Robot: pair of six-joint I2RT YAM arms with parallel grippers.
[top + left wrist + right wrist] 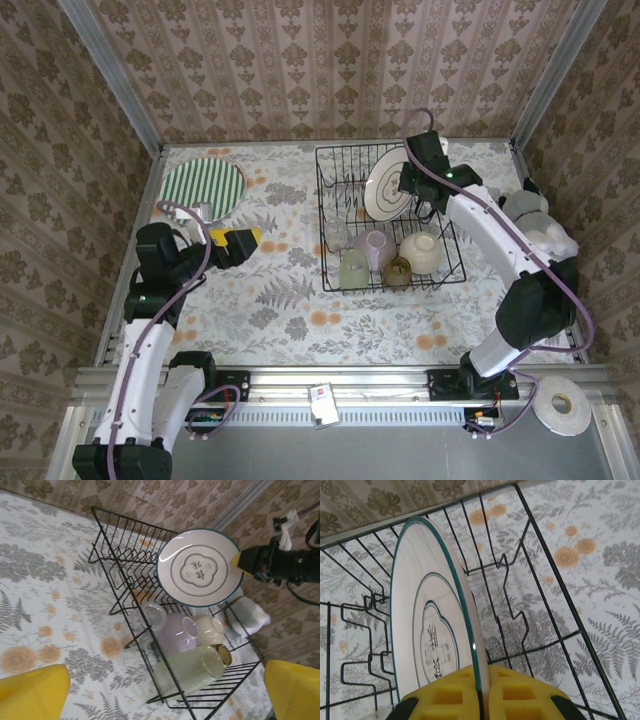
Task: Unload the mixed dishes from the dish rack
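I should keep moving my left gripper toward the plate's free opposite edge (159, 570) and close it there, as my right gripper is pinching one side of the white plate (227, 564).
The black wire dish rack (320, 215) stands right of centre. A white plate with a teal rim (388, 185) is held tilted above its slots, and my right gripper (412, 180) is shut on the plate's edge. In the right wrist view the yellow pads (447, 697) pinch the plate (427, 620). The rack's front holds a lilac bowl (378, 248), a cream bowl (422, 250), a pale tumbler (354, 270) and an amber cup (398, 272). A green-striped plate (203, 187) lies flat at the far left. My left gripper (235, 245) hovers open, left of the rack.
A lumpy white-grey soft toy (535, 225) lies right of the rack beside the right arm. A white tape roll (560, 405) sits off the table at the near right. Patterned walls close in three sides. Bare floral tablecloth (290, 310) lies between the rack and the arm bases.
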